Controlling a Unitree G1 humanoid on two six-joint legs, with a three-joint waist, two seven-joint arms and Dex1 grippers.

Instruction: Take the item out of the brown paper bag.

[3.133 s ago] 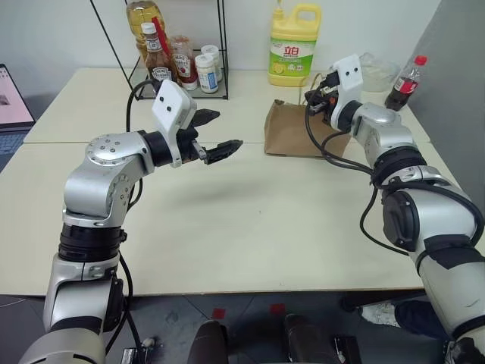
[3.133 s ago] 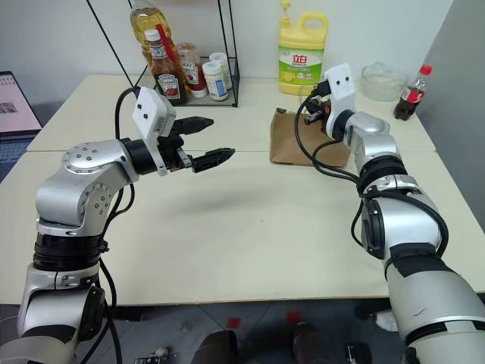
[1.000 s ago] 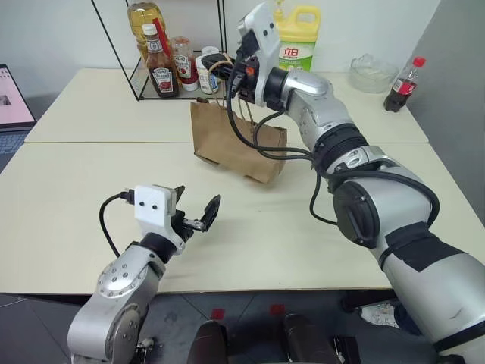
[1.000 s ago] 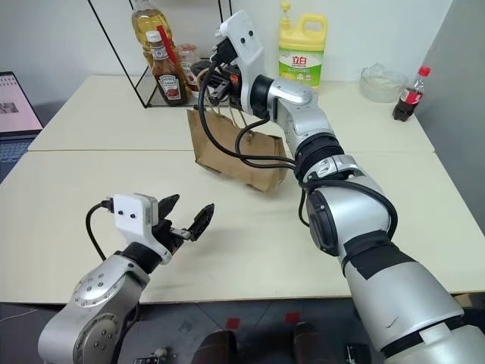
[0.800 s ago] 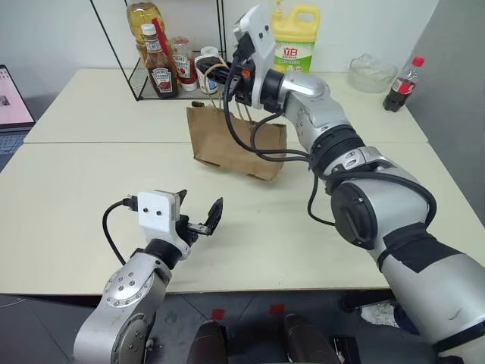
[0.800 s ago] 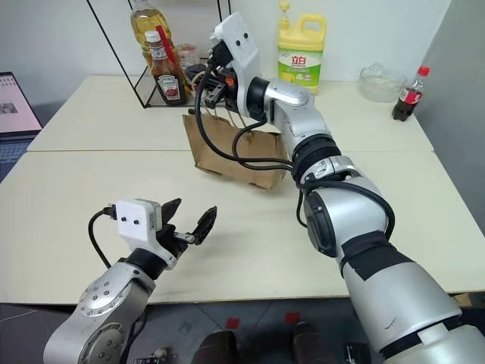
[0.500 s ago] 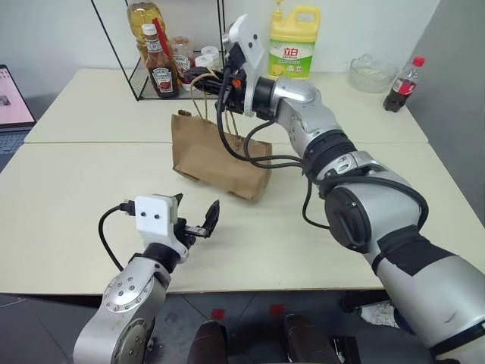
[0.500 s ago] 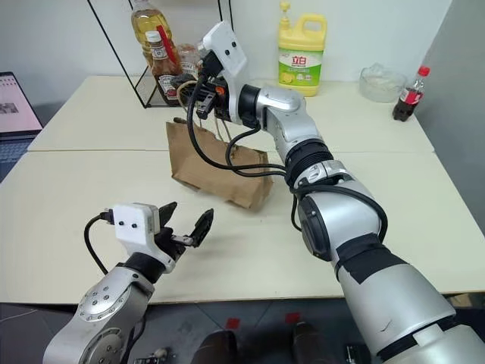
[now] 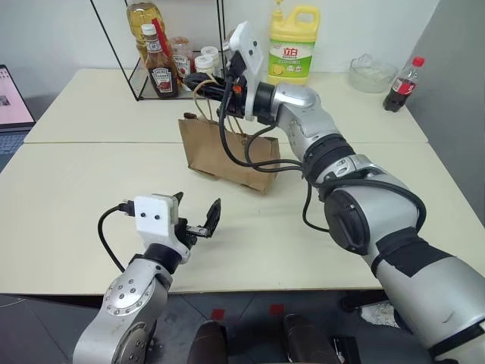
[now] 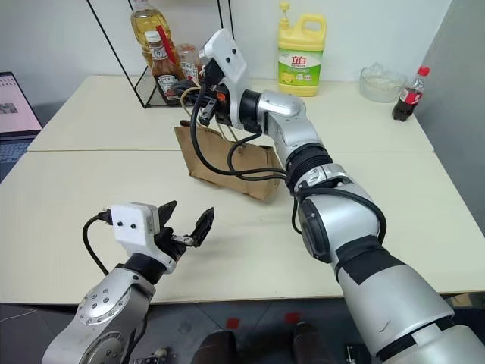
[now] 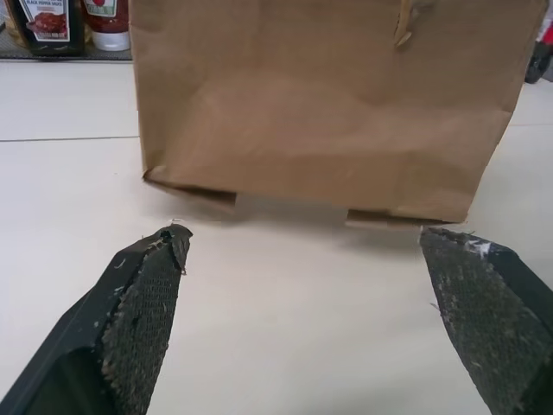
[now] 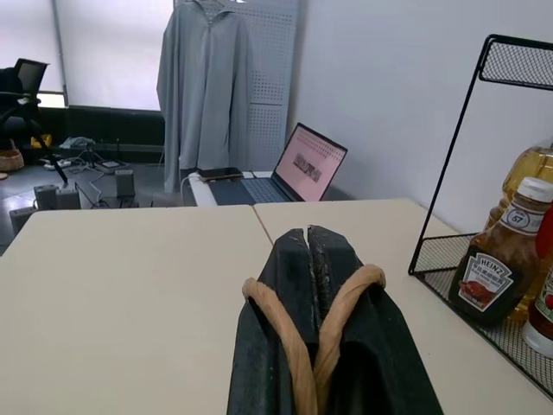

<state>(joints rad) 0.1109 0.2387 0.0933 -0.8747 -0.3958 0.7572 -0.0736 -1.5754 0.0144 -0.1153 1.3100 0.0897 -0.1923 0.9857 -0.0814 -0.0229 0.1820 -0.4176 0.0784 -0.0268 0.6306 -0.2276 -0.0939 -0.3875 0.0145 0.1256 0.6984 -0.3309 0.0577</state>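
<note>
My right gripper already has the brown paper bag's tan cord, and my left gripper should next take hold of a cord handle, because it is still open and empty in front of the bag [image 9: 227,130].
The brown paper bag [image 9: 227,155] stands creased and slightly tilted at mid-table; whether its bottom rests on the table I cannot tell. My right gripper [image 9: 198,78] is above the bag's left end, shut on its tan cord handles [image 12: 346,303], which loop over the closed fingers in the right wrist view. My left gripper [image 9: 198,220] is open near the table's front edge, pointing at the bag from a short way off. In the left wrist view the bag [image 11: 320,104] sits beyond the spread fingertips [image 11: 143,303]. The item is hidden inside the bag.
A black wire rack [image 9: 178,53] with sauce bottles and an oil bottle stands at the back left. A yellow detergent jug [image 9: 292,42], a glass bowl [image 9: 371,72] and a cola bottle [image 9: 402,83] line the back right. A laptop [image 9: 11,98] sits at the far left.
My right gripper has carried the handles left and toward the front, and the bag has shifted left with it. The left gripper has stayed open but moved down and toward the table's front edge.
</note>
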